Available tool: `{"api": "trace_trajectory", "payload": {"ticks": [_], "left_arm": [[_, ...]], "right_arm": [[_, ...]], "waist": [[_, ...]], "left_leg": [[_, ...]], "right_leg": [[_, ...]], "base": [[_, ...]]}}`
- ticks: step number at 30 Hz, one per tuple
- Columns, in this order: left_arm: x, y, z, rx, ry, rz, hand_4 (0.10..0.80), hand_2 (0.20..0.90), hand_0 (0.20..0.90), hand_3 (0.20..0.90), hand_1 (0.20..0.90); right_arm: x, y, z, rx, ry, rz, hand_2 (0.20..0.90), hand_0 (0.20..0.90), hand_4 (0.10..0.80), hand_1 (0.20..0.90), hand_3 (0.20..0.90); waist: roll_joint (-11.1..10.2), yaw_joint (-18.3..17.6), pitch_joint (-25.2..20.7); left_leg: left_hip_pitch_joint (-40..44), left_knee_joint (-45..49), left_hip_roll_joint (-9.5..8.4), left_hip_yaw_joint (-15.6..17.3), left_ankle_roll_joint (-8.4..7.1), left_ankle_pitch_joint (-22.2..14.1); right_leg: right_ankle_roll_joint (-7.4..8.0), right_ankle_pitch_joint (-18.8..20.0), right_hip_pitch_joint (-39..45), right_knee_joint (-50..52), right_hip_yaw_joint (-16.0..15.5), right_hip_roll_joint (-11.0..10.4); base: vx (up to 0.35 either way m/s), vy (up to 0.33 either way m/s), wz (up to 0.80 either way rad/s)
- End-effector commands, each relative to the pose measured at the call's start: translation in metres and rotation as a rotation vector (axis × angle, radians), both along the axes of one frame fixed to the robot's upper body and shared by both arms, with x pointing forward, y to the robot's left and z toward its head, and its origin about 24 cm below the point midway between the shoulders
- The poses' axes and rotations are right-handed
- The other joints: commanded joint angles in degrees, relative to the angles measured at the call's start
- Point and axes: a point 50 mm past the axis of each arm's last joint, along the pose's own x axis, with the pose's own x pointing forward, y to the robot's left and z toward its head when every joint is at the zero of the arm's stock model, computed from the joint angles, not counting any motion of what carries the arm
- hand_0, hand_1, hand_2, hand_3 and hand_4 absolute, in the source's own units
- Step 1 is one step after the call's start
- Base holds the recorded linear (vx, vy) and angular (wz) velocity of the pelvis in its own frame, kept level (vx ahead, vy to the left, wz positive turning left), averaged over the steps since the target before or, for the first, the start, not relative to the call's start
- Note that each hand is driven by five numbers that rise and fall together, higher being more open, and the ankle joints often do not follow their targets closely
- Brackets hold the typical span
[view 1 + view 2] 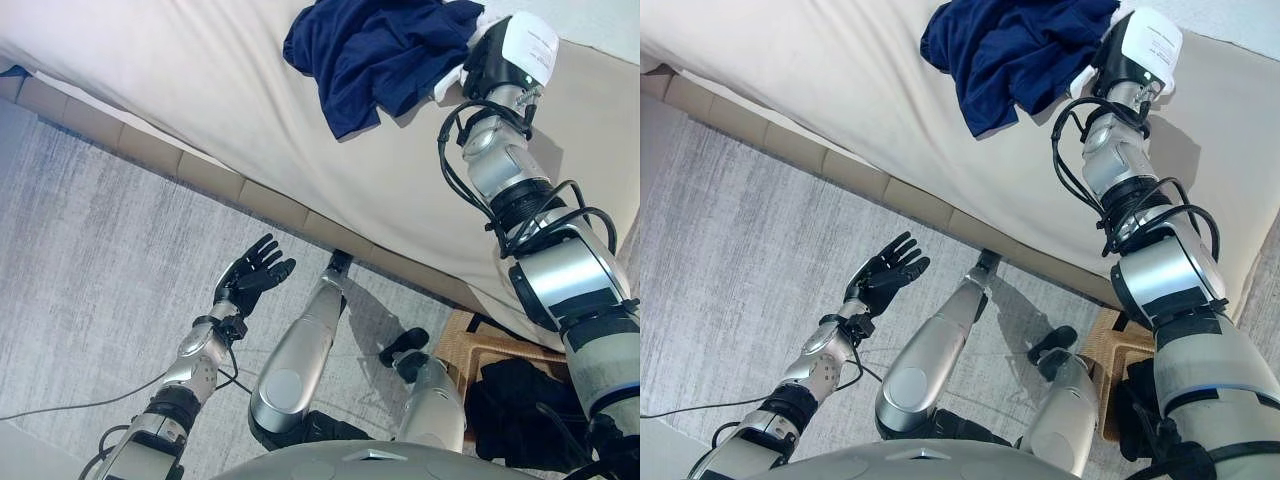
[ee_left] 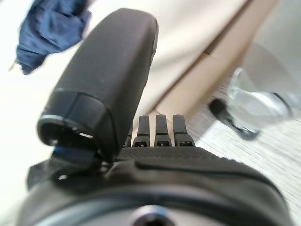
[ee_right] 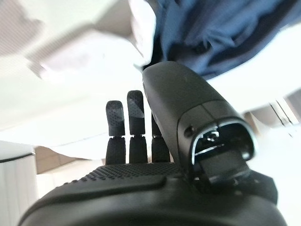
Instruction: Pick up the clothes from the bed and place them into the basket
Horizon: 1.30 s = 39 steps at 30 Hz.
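A white edge (image 1: 448,84) sticks out past the navy blue garment, so the white garment (image 1: 487,22) should come loose and leave the navy blue garment behind when the robot lifts it.
A navy blue garment (image 1: 370,50) lies crumpled on the beige bed (image 1: 200,90) at the far side. My right hand (image 1: 487,62) reaches onto the bed at the garment's right edge. In the right wrist view its fingers (image 3: 128,122) are bent in towards the thumb on the pale cloth, with the navy cloth (image 3: 225,33) just past them and not held. My left hand (image 1: 255,272) hangs open and empty over the grey floor in front of the bed. The garment also shows in the left wrist view (image 2: 47,28). A wicker basket (image 1: 470,345) stands on the floor at lower right with dark clothes (image 1: 515,400) in it.
The bed's padded side rail (image 1: 200,175) runs diagonally between the floor and the mattress. A grey carpet (image 1: 90,260) covers the floor on the left. A pale piece of cloth (image 3: 70,52) lies by the navy garment.
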Motion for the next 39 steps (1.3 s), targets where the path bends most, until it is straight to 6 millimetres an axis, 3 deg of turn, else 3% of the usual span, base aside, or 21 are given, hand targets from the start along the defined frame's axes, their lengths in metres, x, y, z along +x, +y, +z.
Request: {"api": "trace_trajectory", "payload": {"ticks": [1, 4, 5, 6, 10, 16, 24, 31, 39], "left_arm": [[-0.021, 0.012, -0.024, 0.117, 0.143, -0.017, 0.800, 0.900, 0.900, 0.900, 0.900], [-0.038, 0.025, -0.038, 0.173, 0.247, -0.005, 0.800, 0.900, 0.900, 0.900, 0.900], [-0.043, 0.029, -0.042, 0.184, 0.272, -0.003, 0.800, 0.900, 0.900, 0.900, 0.900], [-0.050, 0.034, -0.047, 0.194, 0.303, 0.003, 0.800, 0.900, 0.900, 0.900, 0.900], [-0.061, 0.043, -0.053, 0.187, 0.347, 0.029, 0.800, 0.900, 0.900, 0.900, 0.900], [-0.054, 0.044, -0.047, 0.173, 0.305, 0.020, 0.800, 0.900, 0.900, 0.900, 0.900], [-0.048, 0.036, -0.042, 0.180, 0.266, -0.021, 0.800, 0.900, 0.900, 0.900, 0.900], [-0.056, 0.040, -0.046, 0.192, 0.299, 0.001, 0.800, 0.900, 0.900, 0.900, 0.900], [-0.061, 0.042, -0.046, 0.155, 0.285, 0.006, 0.800, 0.900, 0.900, 0.900, 0.900]], "right_arm": [[-0.024, 0.020, 0.082, -0.099, -0.362, 0.120, 0.300, 0.300, 0.100, 0.300, 0.200], [-0.027, 0.022, 0.081, -0.107, -0.375, 0.150, 0.300, 0.300, 0.100, 0.300, 0.200], [-0.027, 0.020, 0.081, -0.112, -0.371, 0.152, 0.580, 0.580, 0.427, 0.580, 0.527], [-0.027, 0.020, 0.078, -0.120, -0.347, 0.156, 0.900, 0.900, 0.800, 0.900, 0.900], [-0.023, 0.015, 0.071, -0.163, -0.261, 0.131, 0.900, 0.900, 0.800, 0.900, 0.900], [-0.012, 0.001, 0.059, -0.143, -0.088, 0.050, 0.900, 0.900, 0.800, 0.900, 0.900], [-0.006, -0.018, 0.053, -0.068, 0.001, -0.056, 0.900, 0.900, 0.800, 0.900, 0.900], [-0.005, -0.040, 0.043, -0.005, 0.070, -0.150, 0.900, 0.900, 0.800, 0.900, 0.900], [-0.008, -0.069, 0.032, 0.098, 0.154, -0.276, 0.900, 0.900, 0.800, 0.900, 0.900]], "waist": [[-0.32, 0.48, -2.09], [-0.56, 0.24, -2.44], [-0.65, 0.15, -2.59], [-0.73, 0.04, -2.78], [-0.69, 0.12, -3.13], [-1.05, 1.32, -3.26], [-1.54, 2.83, -2.94], [-1.71, 3.73, -2.40], [0.03, 5.22, -1.02]], "left_leg": [[6.93, -3.45, -1.85, 4.11, 4.70, -7.42], [8.17, -4.29, -1.62, 3.94, 4.70, -7.55], [8.51, -4.51, -1.55, 3.93, 4.65, -7.60], [8.89, -4.82, -1.51, 3.93, 4.60, -7.61], [9.90, -5.83, -1.27, 3.79, 4.35, -7.39], [10.41, -6.55, -1.30, 3.24, 3.94, -7.15], [10.80, -5.78, -1.77, 2.87, 3.96, -8.01], [10.71, -3.69, -2.38, 2.61, 4.27, -9.25], [8.78, -2.99, -2.80, 2.58, 4.25, -8.40]], "right_leg": [[-1.86, 5.72, 1.00, 5.75, 0.49, 1.72], [-1.76, 5.85, 2.07, 4.47, 0.35, 1.86], [-1.69, 5.99, 2.33, 4.12, 0.27, 1.82], [-1.63, 6.10, 2.62, 3.71, 0.23, 1.75], [-1.75, 5.62, 3.67, 2.70, -0.12, 1.74], [-1.76, 5.72, 5.11, 1.23, -1.42, 1.67], [-1.74, 6.75, 7.29, 0.32, -2.98, 1.36], [-1.78, 7.25, 7.87, 1.25, -3.40, 0.83], [-1.63, 6.62, 5.77, 2.49, -4.66, -0.77]], "base": [[0.011, -0.031, 0.00], [0.003, -0.021, 0.02], [0.000, 0.000, 0.00], [0.000, 0.000, 0.00], [0.000, 0.000, 0.00], [0.011, -0.006, 0.06], [0.053, -0.001, 0.10], [0.069, 0.007, 0.10], [0.051, 0.033, -0.01]]}}
